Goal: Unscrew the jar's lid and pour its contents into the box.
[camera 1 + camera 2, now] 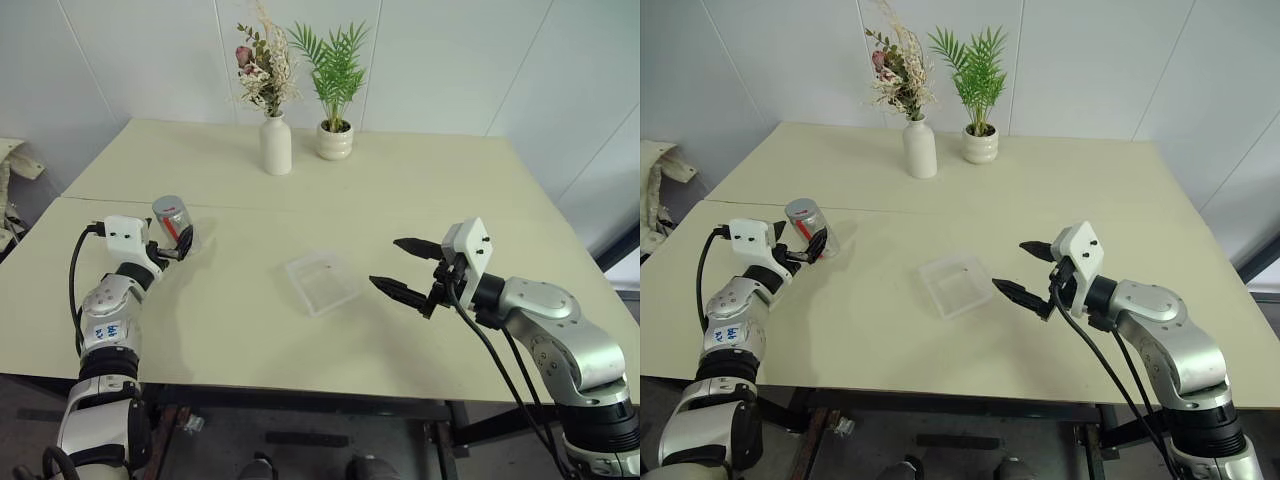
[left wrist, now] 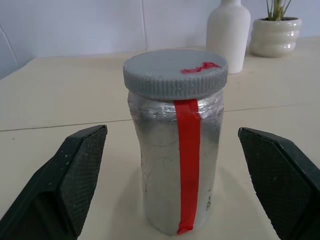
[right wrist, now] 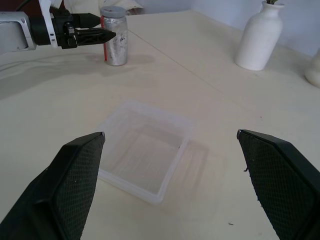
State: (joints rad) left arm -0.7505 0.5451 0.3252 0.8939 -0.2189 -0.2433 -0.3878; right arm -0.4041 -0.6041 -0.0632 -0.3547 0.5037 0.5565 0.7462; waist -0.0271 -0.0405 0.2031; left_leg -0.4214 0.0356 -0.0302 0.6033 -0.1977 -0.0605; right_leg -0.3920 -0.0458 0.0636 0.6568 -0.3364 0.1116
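Note:
I expect the grey ribbed lid to turn free of the tape when I unscrew it, because the piece of red tape stops under the lid.
The jar stands upright on the table at the left, with silvery sides and a red tape strip down its front. The grey ribbed lid with a red mark sits on top of it. My left gripper is open, one finger on each side of the jar, with a gap showing between each finger and the jar's sides. The contents are hidden inside the jar. The clear shallow box lies at the table's middle. My right gripper hovers open just right of the box, holding nothing.
A white vase with dried flowers and a white ribbed pot with a green plant stand at the back of the table. A seam crosses the tabletop behind the jar and box.

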